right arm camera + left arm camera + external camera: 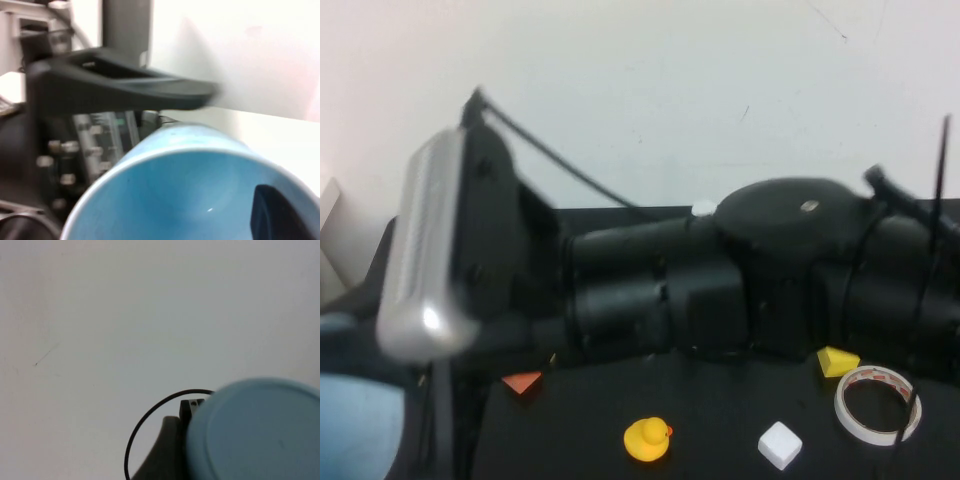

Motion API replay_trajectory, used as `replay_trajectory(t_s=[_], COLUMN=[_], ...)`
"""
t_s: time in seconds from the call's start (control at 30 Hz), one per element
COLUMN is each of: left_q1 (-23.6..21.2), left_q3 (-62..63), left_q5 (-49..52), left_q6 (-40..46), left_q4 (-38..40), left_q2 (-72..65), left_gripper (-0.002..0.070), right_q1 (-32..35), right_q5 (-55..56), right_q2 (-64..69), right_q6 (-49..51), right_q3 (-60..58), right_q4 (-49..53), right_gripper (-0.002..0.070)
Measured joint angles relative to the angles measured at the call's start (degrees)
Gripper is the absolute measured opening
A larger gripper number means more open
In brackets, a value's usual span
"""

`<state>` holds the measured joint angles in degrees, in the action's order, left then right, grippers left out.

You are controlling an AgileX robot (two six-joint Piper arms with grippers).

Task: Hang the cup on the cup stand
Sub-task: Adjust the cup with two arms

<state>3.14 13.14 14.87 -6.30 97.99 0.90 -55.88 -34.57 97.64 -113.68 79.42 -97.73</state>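
I should take the cup's base (pixel 265 437) with my left gripper and hang the cup with its opening down, because my right gripper is holding the cup's rim (pixel 296 184) with a finger in the cup's opening.
The light-blue cup (pixel 190 190) is held up in the air, and the right wrist view looks straight into its open mouth. My right gripper (pixel 305 220) is shut on the cup's rim, with one dark finger (pixel 275 215) inside the cup. My left gripper (pixel 252 462) stands open around the cup's round base (pixel 260 430). One of its fingers (pixel 167 450) shows beside the base, and in the right wrist view that finger (pixel 140 92) is a little apart from the cup's wall. In the high view the cup (pixel 350 425) shows at the bottom left. The cup stand is mostly hidden behind the arm, with one white knob showing.
My right arm crosses in front of the high camera and hides much of the black table (pixel 720 400). On the table lie a yellow duck (pixel 647 439), a white cube (pixel 780 444), a tape roll (pixel 877 404), a yellow cube (pixel 837 360) and an orange cube (pixel 523 382).
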Motion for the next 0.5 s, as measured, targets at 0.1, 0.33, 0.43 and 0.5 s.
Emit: replay_trajectory(t_s=[0.1, 0.33, 0.43, 0.5], left_q1=[0.0, 0.0, 0.0, 0.0], left_q3=[0.0, -0.2, -0.2, -0.4], left_q5=[0.0, 0.9, 1.0, 1.0], left_q6=[0.8, 5.6, 8.6, 11.2], left_q4=[0.0, -0.2, -0.2, -0.2], left_q2=[0.0, -0.1, -0.1, -0.1], left_gripper=[0.0692, 0.0669, 0.0583, 0.0568], right_q1=[-1.2, -1.4, -1.4, -1.4], right_q5=[-0.6, -2.2, -2.6, -2.6], right_q2=[0.9, 2.6, 2.6, 2.6], right_q6=[-0.5, -1.3, -1.7, -1.8], right_q3=[0.0, 0.2, 0.2, 0.3], right_q4=[0.0, -0.6, -0.6, 0.5], right_gripper=[0.0022, 0.0021, 0.0025, 0.0052])
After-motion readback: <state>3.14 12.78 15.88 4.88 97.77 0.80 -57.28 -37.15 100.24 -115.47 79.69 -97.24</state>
